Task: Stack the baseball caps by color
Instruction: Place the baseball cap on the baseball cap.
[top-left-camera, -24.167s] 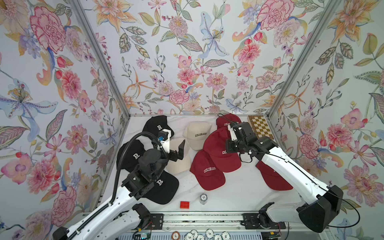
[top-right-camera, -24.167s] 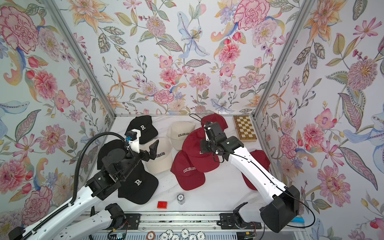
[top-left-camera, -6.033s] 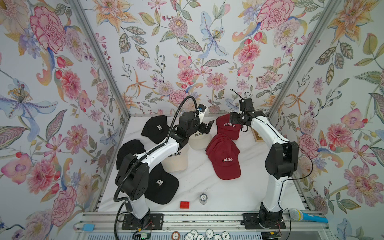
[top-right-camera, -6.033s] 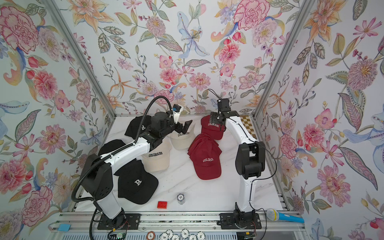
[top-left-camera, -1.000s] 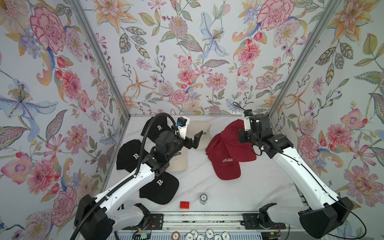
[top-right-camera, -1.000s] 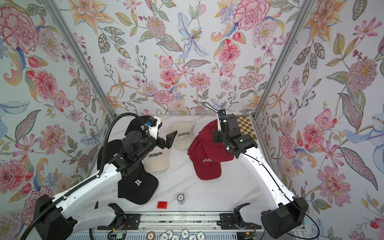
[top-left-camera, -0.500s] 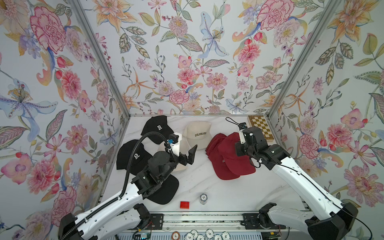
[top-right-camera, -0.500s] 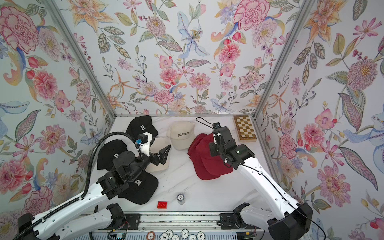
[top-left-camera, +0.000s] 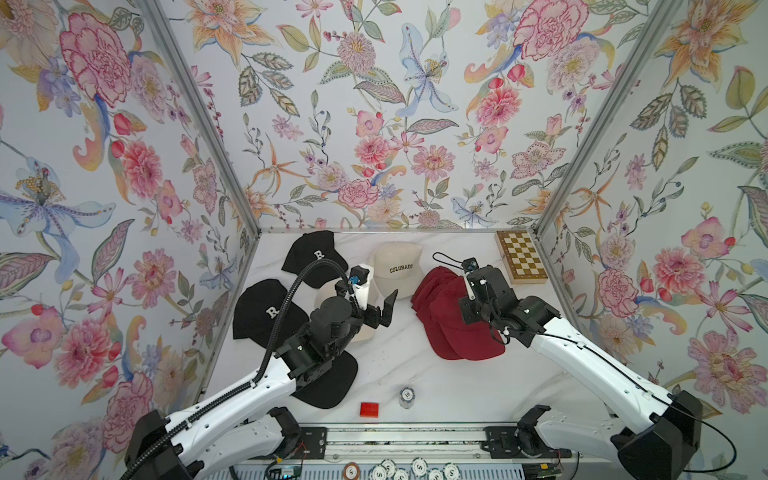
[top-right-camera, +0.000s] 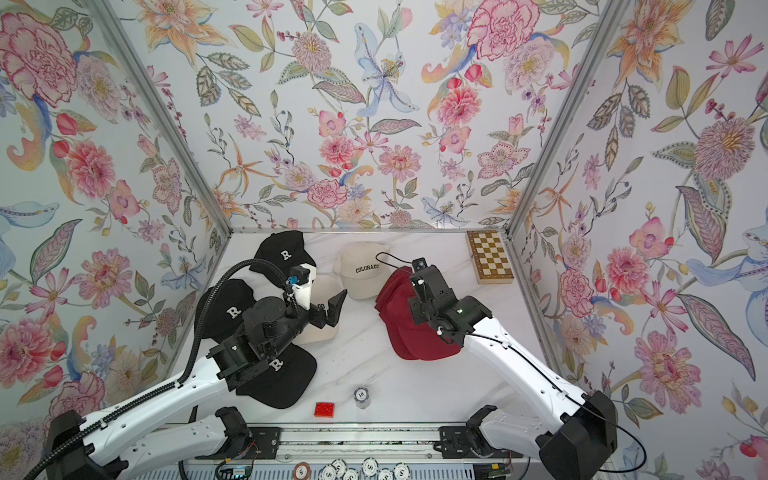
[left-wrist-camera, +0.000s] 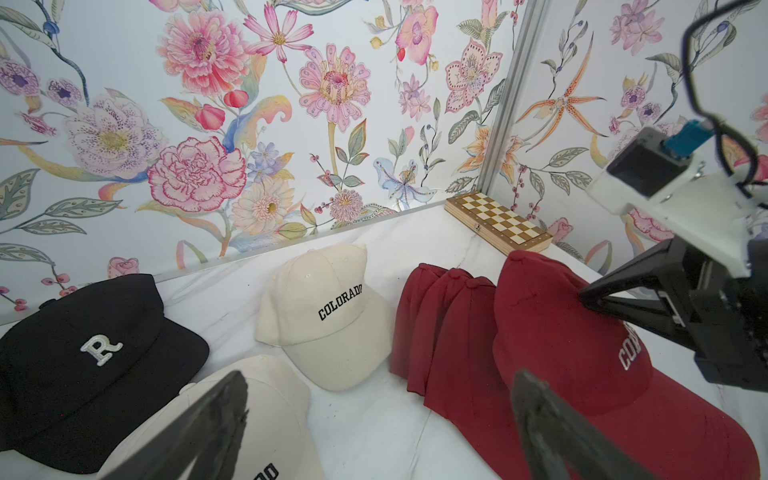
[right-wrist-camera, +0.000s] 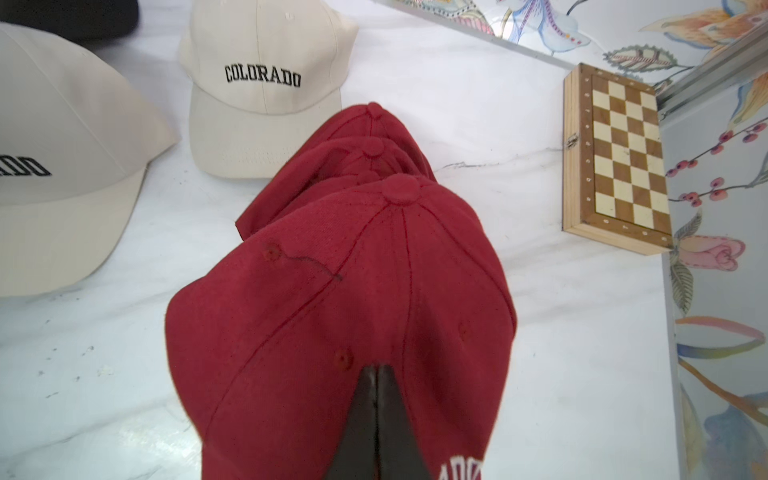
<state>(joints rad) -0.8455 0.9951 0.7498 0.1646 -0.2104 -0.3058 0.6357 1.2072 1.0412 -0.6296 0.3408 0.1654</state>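
The top maroon cap's button (right-wrist-camera: 400, 189) is in line with the maroon stack's buttons (right-wrist-camera: 372, 146), so my right gripper should keep moving the cap down until its underside rests on the maroon stack.
Several maroon caps (top-left-camera: 449, 332) lie overlapped in a stack right of centre, seen in both top views. My right gripper (right-wrist-camera: 377, 368) is shut, its tips pinching the crown of the top maroon cap (left-wrist-camera: 561, 332). One cream "COLORADO" cap (top-left-camera: 395, 266) sits at the back centre. A second cream cap (left-wrist-camera: 266, 415) lies nearer, partly under my left gripper (top-left-camera: 380, 309), which hangs open and empty above it. Three black "R" caps lie apart at the left: one at the back (top-left-camera: 313, 253), one in the middle (top-left-camera: 266, 311), one in front (top-right-camera: 278, 374) partly under my left arm.
A folded wooden chessboard (top-left-camera: 519, 257) lies in the back right corner. A red block (top-left-camera: 369, 409) and a small stack of poker chips (top-left-camera: 406, 395) sit near the front edge. More chips (top-left-camera: 415, 467) rest on the front rail. Flowered walls close three sides.
My right arm has carried the maroon cap forward and down onto the maroon stack. My left arm has drawn back from the far cream cap, still open.
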